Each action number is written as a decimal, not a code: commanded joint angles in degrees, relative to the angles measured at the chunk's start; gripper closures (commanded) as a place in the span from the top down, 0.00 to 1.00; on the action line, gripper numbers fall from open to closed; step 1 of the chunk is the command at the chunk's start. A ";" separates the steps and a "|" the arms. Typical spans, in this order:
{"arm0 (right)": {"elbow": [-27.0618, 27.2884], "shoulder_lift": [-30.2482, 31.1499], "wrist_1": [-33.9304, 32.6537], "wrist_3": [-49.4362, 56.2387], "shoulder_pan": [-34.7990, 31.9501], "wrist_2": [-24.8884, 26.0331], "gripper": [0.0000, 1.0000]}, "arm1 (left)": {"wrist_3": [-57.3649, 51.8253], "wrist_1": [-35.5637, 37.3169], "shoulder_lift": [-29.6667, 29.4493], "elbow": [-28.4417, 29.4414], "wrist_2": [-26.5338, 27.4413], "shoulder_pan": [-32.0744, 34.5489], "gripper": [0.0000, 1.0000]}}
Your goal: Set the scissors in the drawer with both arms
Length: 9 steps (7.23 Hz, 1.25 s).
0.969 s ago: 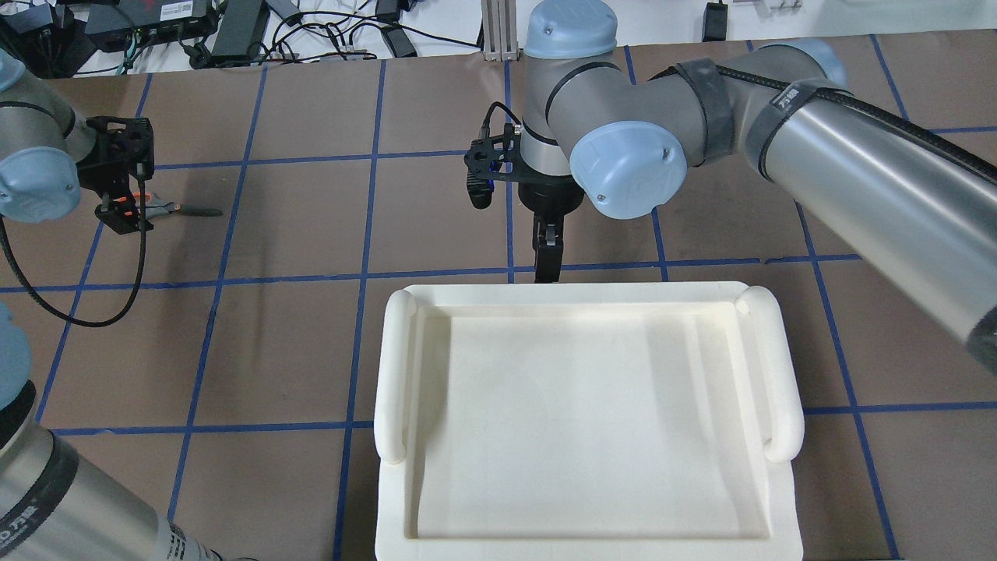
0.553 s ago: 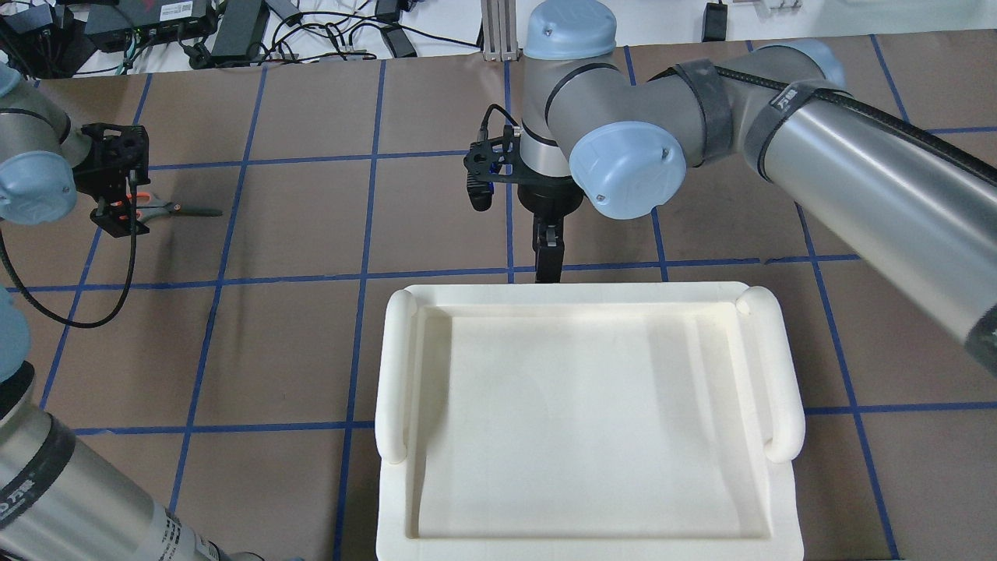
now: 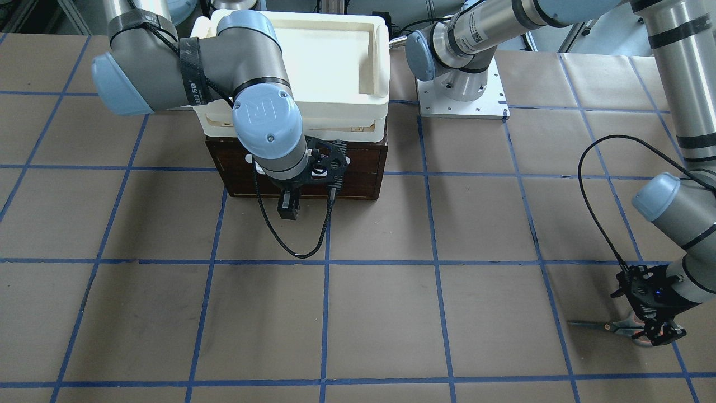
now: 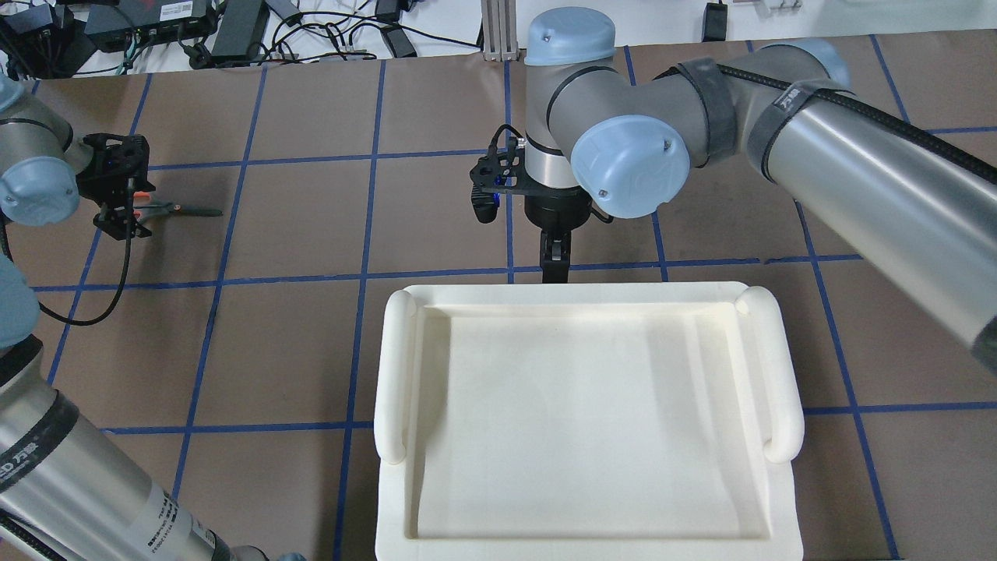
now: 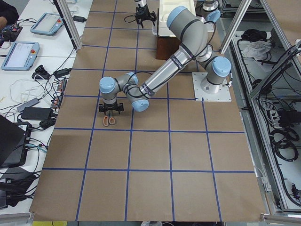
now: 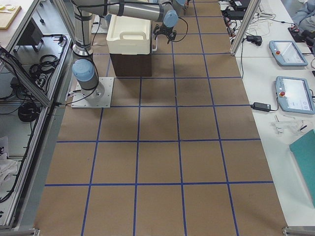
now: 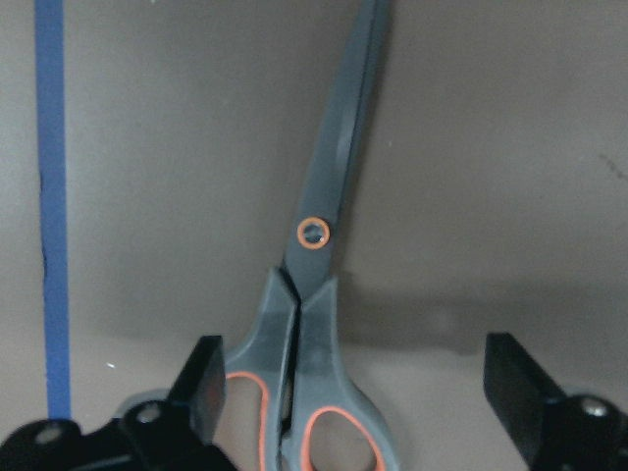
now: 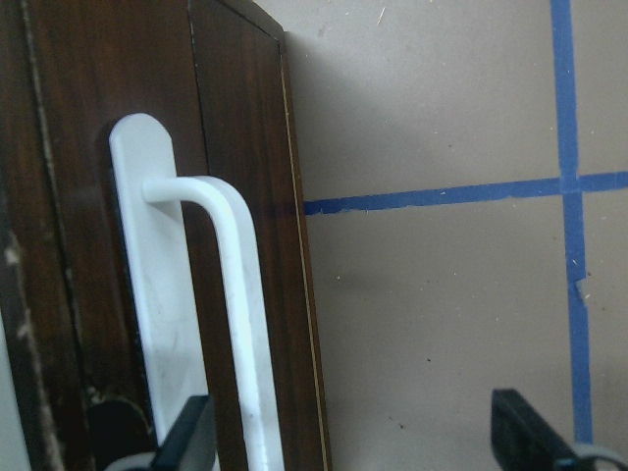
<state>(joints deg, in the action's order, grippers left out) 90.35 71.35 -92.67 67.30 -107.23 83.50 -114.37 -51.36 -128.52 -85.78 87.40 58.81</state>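
I expect the scissors (image 3: 618, 327) to pinch shut and keep their blades almost level when I lift them, because only a thin gap (image 7: 292, 339) separates their handles.
The scissors (image 4: 177, 209) lie flat at the table's far left, blades pointing toward the middle; they also show in the front view (image 3: 601, 325) and the left wrist view (image 7: 316, 294). My left gripper (image 4: 125, 215) (image 7: 355, 371) is open and low over them, one finger on each side of the grey and orange handles. The dark brown drawer (image 3: 361, 170) sits closed under the cream tray. My right gripper (image 4: 554, 267) (image 8: 353, 437) is open in front of it, with the white bar handle (image 8: 234, 324) just inside its left finger (image 8: 191, 432).
The cream-white plastic tray (image 4: 584, 294) sits on top of the drawer box and hides it from overhead. The right arm's base plate (image 3: 461, 98) is beside the box. Brown paper with blue tape lines covers the table. Cables and boxes lie past the far edge.
My left gripper has come down and drawn slightly left over the scissors' handles. My right wrist has shifted slightly right at the drawer front. The scissors have not moved.
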 commanded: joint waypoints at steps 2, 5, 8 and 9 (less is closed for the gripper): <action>0.00 -0.08 2.66 -0.51 0.00 1.31 1.00 | -2.79 0.12 -1.55 1.40 -0.21 0.34 0.92; 0.26 -0.25 2.94 -0.51 -0.09 1.40 1.00 | -2.79 0.21 -2.08 1.59 -1.08 0.60 0.91; 0.61 -0.34 2.76 -0.42 -0.18 1.49 1.00 | -3.14 0.30 -2.52 1.59 -1.35 0.60 0.80; 0.70 -0.51 2.41 -0.33 -0.18 1.40 1.00 | -3.32 0.65 -2.52 1.59 -1.35 0.60 0.79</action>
<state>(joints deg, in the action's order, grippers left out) 90.94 70.97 -89.99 66.90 -107.38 84.91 -117.46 -51.01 -130.89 -84.20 86.01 59.41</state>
